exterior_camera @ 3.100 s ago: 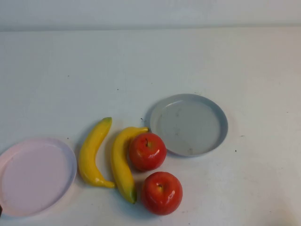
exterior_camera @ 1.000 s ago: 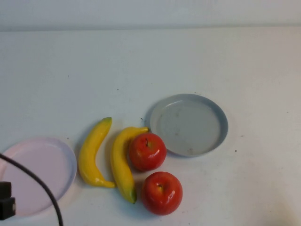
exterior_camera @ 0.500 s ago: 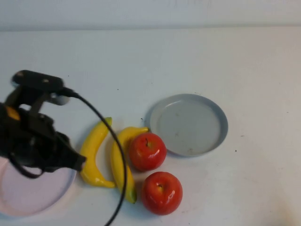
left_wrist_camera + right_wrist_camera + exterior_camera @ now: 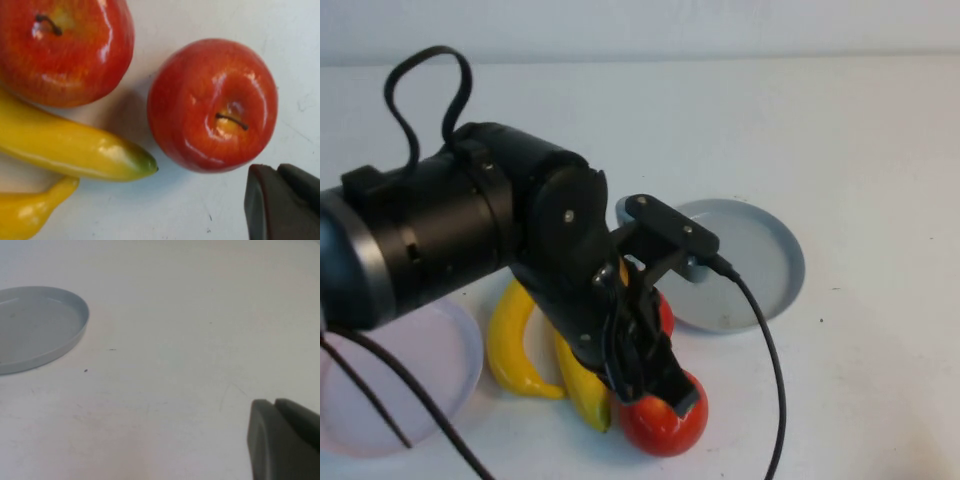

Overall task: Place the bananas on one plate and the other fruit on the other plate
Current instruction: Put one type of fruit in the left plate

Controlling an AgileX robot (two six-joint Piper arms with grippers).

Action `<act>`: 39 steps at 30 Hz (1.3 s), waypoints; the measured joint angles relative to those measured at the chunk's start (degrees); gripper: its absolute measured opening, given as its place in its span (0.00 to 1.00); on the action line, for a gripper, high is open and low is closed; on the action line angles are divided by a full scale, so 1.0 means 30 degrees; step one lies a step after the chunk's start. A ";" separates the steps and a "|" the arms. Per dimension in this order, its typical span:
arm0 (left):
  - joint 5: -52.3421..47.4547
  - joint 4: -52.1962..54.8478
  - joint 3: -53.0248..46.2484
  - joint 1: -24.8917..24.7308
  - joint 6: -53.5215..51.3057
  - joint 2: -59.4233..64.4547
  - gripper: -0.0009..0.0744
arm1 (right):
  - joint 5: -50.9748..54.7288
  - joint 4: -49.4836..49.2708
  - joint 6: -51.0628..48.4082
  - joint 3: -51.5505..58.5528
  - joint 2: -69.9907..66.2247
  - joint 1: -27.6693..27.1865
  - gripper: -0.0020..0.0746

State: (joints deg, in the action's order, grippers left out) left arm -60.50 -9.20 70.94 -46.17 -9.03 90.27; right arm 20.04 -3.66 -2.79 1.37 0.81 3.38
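Observation:
I should open my left gripper, because it is shut above the near apple (image 4: 666,426) beside the banana's tip. Then I should put one finger into the gap (image 4: 157,154) between the apple and the banana's tip.
Two red apples and two yellow bananas lie together mid-table. My left gripper (image 4: 672,396) hovers just over the near apple (image 4: 655,435), fingers together and holding nothing. The arm hides most of the far apple (image 4: 665,312). The left banana (image 4: 505,340) and the second banana (image 4: 582,392) partly show beside the arm. The left wrist view shows the near apple (image 4: 212,105), the far apple (image 4: 65,50), both bananas (image 4: 70,150) and the gripper (image 4: 277,172). The grey-blue plate (image 4: 760,265) is empty at the right. The pink plate (image 4: 445,350) is empty at the left. My right gripper (image 4: 276,404) is shut over bare table.
A black cable (image 4: 770,380) trails from the left arm across the table in front of the grey-blue plate. The grey-blue plate (image 4: 35,325) also shows in the right wrist view, away from the right gripper.
My left arm has swung in from the left edge, across the pink plate and bananas, and now covers the fruit with its gripper over the near apple. The fruit and plates have not moved.

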 joint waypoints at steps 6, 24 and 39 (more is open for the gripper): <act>-0.0224 -0.0043 0.0912 -0.0148 0.0000 0.1118 0.33 | 0.0000 0.0000 0.0000 0.0000 0.0000 0.0000 0.01; 0.0698 0.0129 0.1032 -0.0148 0.2309 0.1844 0.90 | 0.0000 0.0000 0.0000 0.0000 0.0000 0.0000 0.01; 0.0730 0.3406 0.1032 -0.1240 0.5957 0.2935 0.90 | 0.0000 0.0000 0.0000 0.0000 0.0000 0.0000 0.01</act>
State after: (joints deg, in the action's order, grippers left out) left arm -58.31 1.02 74.03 -49.89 8.84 99.07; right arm 20.04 -3.66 -2.79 1.37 0.81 3.38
